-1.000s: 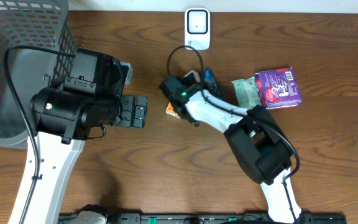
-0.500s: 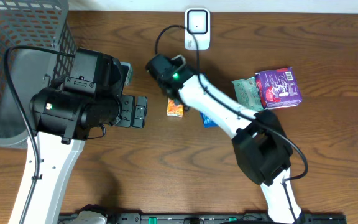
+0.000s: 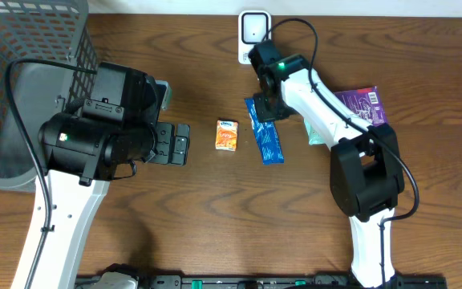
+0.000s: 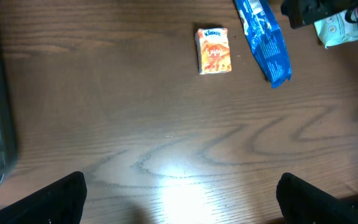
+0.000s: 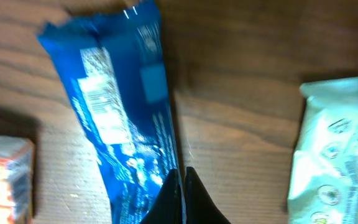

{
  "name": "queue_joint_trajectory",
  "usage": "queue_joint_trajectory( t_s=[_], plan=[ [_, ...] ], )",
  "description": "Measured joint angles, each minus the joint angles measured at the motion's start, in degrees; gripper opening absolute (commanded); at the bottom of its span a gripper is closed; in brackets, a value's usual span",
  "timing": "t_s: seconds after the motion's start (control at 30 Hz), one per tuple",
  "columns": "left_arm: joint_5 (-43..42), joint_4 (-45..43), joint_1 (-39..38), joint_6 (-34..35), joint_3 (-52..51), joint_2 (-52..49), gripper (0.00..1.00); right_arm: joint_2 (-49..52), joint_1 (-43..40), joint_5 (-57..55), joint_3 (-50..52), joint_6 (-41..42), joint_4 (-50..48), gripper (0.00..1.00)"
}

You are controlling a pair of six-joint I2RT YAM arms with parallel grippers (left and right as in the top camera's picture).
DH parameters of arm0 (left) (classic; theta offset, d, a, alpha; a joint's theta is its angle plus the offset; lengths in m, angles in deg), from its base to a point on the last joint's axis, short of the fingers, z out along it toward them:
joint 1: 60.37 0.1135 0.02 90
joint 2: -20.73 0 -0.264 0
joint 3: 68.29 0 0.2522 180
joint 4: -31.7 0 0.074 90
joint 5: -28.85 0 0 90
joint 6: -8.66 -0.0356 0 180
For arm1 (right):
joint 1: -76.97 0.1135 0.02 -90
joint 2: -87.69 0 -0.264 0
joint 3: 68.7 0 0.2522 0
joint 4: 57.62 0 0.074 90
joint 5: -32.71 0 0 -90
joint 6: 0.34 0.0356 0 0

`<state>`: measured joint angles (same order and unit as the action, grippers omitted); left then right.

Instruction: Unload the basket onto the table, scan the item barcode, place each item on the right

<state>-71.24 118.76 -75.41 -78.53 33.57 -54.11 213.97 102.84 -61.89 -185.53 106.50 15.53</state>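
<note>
I should move over the wrapper [image 3: 268, 144] and bring it beside the pale green pack, because my right gripper is closed at the blue wrapper's edge [image 5: 174, 140] facing that pack.
A small orange box [image 3: 227, 135] lies flat on the wooden table, and a blue wrapper [image 3: 265, 132] lies just right of it. The white scanner [image 3: 255, 34] stands at the far edge. My right gripper [image 3: 266, 106] hovers over the wrapper's far end. In the right wrist view its tips [image 5: 182, 173] are shut at the right edge of the blue wrapper [image 5: 123, 112], with no grip on it showing. My left gripper [image 4: 182, 208] is wide open above bare wood, well short of the orange box [image 4: 214, 51] and the blue wrapper [image 4: 265, 43].
A grey mesh basket [image 3: 22, 48] fills the far left corner. A pale green pack [image 3: 315, 128] and a purple box [image 3: 366, 104] lie partly hidden beneath the right arm. The pale green pack [image 5: 337, 155] sits close to the right of my shut fingers.
The right arm swung from over the orange box across to the right, near the scanner, and its jaws closed. The blue wrapper now lies uncovered beside the orange box. The left arm stayed still.
</note>
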Motion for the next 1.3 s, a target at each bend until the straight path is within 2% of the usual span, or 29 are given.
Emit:
queue_joint_trajectory(
  t_s=[0.37, 0.97, 1.3],
  plan=[
    [0.0, 0.0, 0.0, 0.0, 0.0, 0.0, 0.98, -0.5, 1.5, 6.7, 8.7, 0.1, -6.1, 0.01],
    [0.0, 0.0, 0.0, 0.0, 0.0, 0.0, 0.98, -0.7, 0.5, 9.0, 2.6, 0.5, -2.2, 0.01],
    [0.0, 0.0, 0.0, 0.0, 0.0, 0.0, 0.98, -0.7, 3.9, 9.6, 4.3, -0.2, -7.2, 0.01]
  ],
)
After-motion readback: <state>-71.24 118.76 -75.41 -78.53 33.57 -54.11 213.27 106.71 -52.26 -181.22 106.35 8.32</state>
